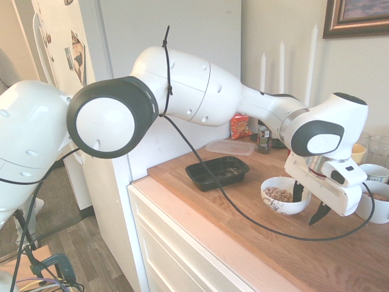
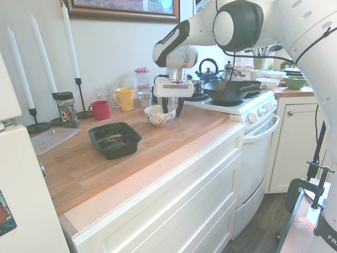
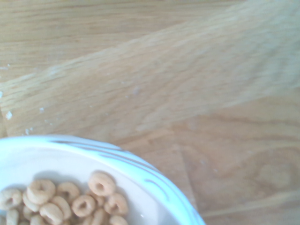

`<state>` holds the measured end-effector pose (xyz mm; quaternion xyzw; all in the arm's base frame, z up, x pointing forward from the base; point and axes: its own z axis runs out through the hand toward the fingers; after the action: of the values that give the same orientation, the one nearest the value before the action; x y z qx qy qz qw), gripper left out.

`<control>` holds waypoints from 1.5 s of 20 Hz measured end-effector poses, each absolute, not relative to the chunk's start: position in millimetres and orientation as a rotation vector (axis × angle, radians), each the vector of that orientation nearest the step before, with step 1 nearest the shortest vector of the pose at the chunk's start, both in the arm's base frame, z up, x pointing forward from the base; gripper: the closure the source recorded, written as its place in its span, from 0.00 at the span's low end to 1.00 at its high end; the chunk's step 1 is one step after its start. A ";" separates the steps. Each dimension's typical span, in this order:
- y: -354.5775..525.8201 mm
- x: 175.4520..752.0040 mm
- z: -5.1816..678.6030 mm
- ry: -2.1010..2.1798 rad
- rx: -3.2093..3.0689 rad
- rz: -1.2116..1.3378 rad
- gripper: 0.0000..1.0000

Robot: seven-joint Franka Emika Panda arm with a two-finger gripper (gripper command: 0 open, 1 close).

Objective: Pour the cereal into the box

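I expect the cereal (image 3: pixel 61 204) to slide all the way out and leave the smooth white bowl empty when I pour, because loose, separate rings (image 3: pixel 101 184) lie in it.
The cereal (image 1: pixel 279 194) (image 3: pixel 70 201), small tan rings, lies in a white bowl (image 1: pixel 276 207) (image 2: pixel 159 117) (image 3: pixel 140 168) with dark swirls on the wooden counter. My gripper (image 1: pixel 309 202) (image 2: pixel 171 107) points down over the bowl's side nearest the stove. It straddles the rim: one black finger is inside the bowl, the other outside. The jaws are still open, with a gap around the rim. The box (image 1: pixel 217 172) (image 2: pixel 115 140), a shallow black tray, sits apart from the bowl, toward the fridge end of the counter.
A clear flat container (image 1: pixel 230 146) (image 2: pixel 50 139), a spice jar (image 1: pixel 264 134) (image 2: pixel 66 109), an orange snack packet (image 1: pixel 239 125) and tall candles stand by the wall. Red (image 2: pixel 99 109) and yellow (image 2: pixel 125 98) mugs sit behind the bowl. A stove with a wok (image 2: pixel 231 92) borders the counter.
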<state>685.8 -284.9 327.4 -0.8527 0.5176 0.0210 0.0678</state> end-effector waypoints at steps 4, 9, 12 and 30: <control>-284.0 686.4 327.7 1.559 -2.560 0.062 1.00; -283.8 686.7 328.3 1.561 -2.555 0.059 1.00; -283.7 686.5 334.5 1.559 -2.553 0.049 1.00; -271.2 688.9 380.5 1.524 -2.571 -0.053 1.00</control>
<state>688.9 -271.2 380.5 -0.8576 0.5084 -0.0176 0.0760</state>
